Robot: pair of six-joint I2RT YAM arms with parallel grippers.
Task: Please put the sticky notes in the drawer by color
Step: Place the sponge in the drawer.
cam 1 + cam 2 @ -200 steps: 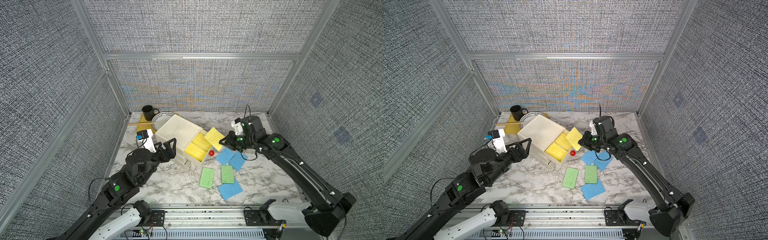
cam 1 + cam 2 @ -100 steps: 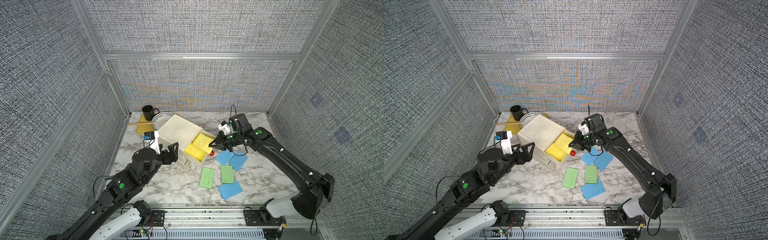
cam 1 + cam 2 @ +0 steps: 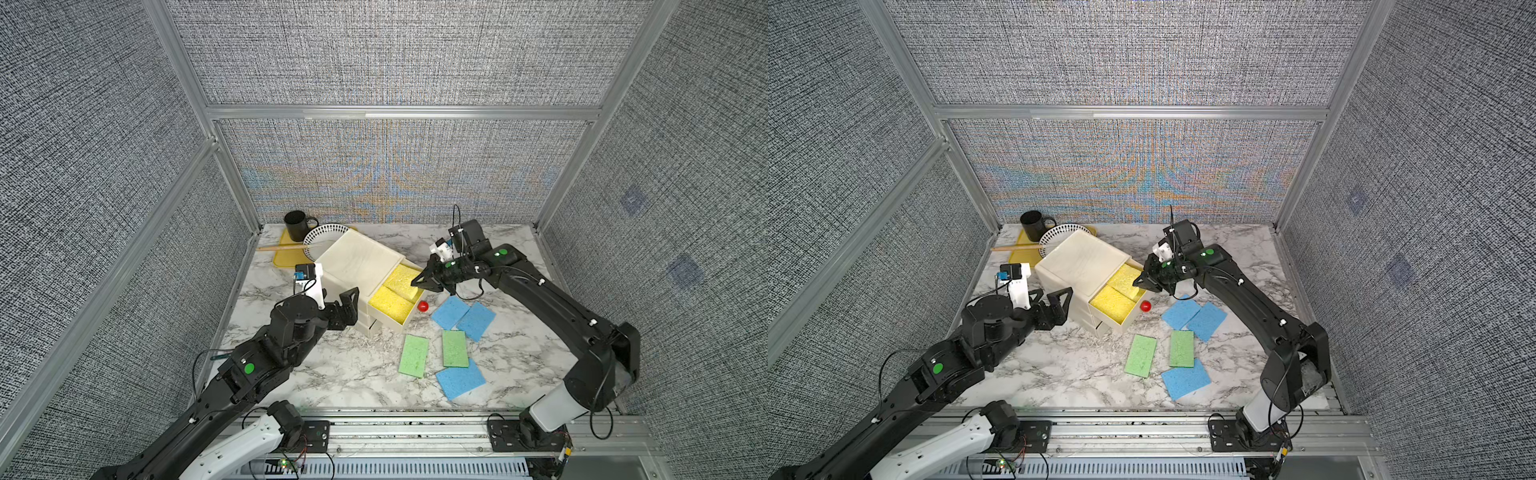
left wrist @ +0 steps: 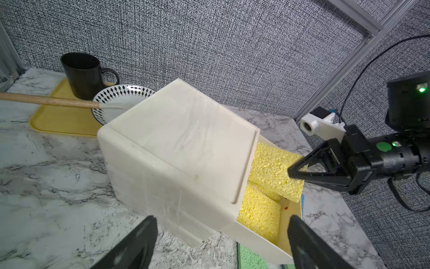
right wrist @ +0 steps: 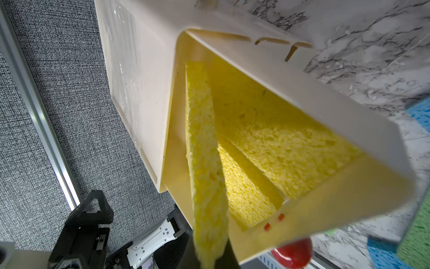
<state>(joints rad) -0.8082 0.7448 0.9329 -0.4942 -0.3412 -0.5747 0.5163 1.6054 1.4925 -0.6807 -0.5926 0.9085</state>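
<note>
The open top drawer [image 3: 397, 296] overhangs the lower drawers, so my left gripper should hold the cabinet's top [image 3: 361, 262] still before my right gripper pushes the filled drawer shut.
The drawer, a cream cabinet [image 3: 357, 262] [image 3: 1079, 257] [image 4: 181, 139], has its top drawer pulled out, red knob [image 3: 422, 306] [image 5: 292, 252] in front. Two yellow sponges [image 3: 390, 301] [image 5: 279, 144] lie inside. My right gripper [image 3: 417, 282] [image 3: 1140, 282] [image 5: 209, 260] is shut on a third yellow sponge [image 3: 403, 276] [image 4: 272, 170] [image 5: 204, 174], tilted over the open drawer. My left gripper [image 3: 340, 305] [image 3: 1049, 297] [image 4: 222, 219] stands open beside the cabinet, holding nothing. Blue sponges [image 3: 451, 311] [image 3: 477, 320] [image 3: 460, 378] and green sponges [image 3: 413, 355] [image 3: 454, 348] lie on the marble.
Behind the cabinet, at the back left, a black mug [image 3: 297, 224] and a patterned bowl [image 3: 326, 243] sit on a yellow tray [image 3: 284, 253], with a wooden-handled spoon [image 3: 282, 247] across it. Grey walls close the table on three sides.
My right gripper has carried the yellow sponge leftward from beside the cabinet to over the open drawer. My left arm has edged closer to the cabinet, jaws still open.
</note>
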